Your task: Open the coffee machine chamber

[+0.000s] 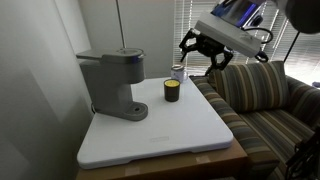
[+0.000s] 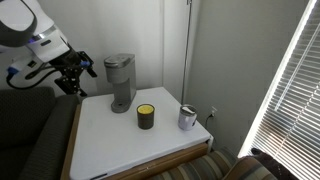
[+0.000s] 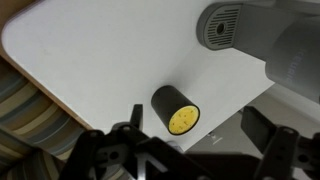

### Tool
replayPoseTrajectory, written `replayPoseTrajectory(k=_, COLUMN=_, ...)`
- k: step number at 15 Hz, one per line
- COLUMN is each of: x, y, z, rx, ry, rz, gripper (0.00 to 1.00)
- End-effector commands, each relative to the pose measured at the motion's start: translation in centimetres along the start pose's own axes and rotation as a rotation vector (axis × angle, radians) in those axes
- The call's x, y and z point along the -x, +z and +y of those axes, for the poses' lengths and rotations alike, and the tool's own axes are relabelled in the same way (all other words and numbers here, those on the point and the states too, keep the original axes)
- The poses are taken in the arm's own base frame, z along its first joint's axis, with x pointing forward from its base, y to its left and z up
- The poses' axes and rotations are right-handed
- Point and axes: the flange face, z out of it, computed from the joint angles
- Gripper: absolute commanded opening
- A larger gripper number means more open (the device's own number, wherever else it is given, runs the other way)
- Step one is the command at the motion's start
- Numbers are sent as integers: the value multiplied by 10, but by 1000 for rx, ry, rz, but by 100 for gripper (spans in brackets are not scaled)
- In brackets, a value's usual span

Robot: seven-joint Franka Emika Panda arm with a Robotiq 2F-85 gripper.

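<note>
The lid (image 1: 127, 52) meets the coffee machine's flat rear top (image 1: 95, 54), so it will swing up and back and stay open when the robot lifts the lid's front.
The grey coffee machine (image 1: 110, 82) stands at one end of the white table (image 1: 190, 135), and it shows in both exterior views (image 2: 120, 82). Its round chamber (image 1: 112, 58) on top has the lid down. In the wrist view the machine (image 3: 262, 40) lies at the upper right, with the drip tray (image 3: 222, 24) seen from above. My gripper (image 1: 200, 52) hangs in the air over the table edge away from the machine (image 2: 72, 68). It is open and empty, with its fingers spread wide in the wrist view (image 3: 190, 150).
A small dark cup with a yellow top (image 1: 172, 90) (image 2: 146, 116) (image 3: 175, 108) stands mid-table. A silver mug (image 1: 180, 72) (image 2: 187, 117) stands beyond it. A striped couch (image 1: 265, 95) (image 3: 30, 115) adjoins the table. Window blinds (image 2: 295, 90) are nearby.
</note>
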Motion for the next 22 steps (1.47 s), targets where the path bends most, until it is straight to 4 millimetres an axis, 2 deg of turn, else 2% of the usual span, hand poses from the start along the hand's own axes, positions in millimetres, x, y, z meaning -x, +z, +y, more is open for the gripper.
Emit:
replayPoseTrajectory(k=1, x=-11, y=34, z=-5, rx=-83, ry=97, rz=-68, gripper=100)
replayPoseTrajectory(k=3, x=-5, y=45, z=-11, rx=-122, ry=79, rz=-100, gripper=100)
replayPoseTrajectory(k=4, x=0, y=49, z=-15, rx=-138, ry=59, rz=-116, gripper=77)
replayPoseTrajectory(k=8, x=14, y=53, z=-33, rx=-156, ry=-52, rz=-141, gripper=53)
replayPoseTrajectory(k=15, x=-1, y=42, z=-53, rx=-190, ry=-134, rz=-95, gripper=3)
replayPoseTrajectory(k=16, x=-5, y=41, z=-55, rx=-192, ry=-135, rz=-85, gripper=0)
replayPoseTrajectory(k=22, x=-26, y=49, z=-69, rx=-197, ry=-144, rz=-50, gripper=0)
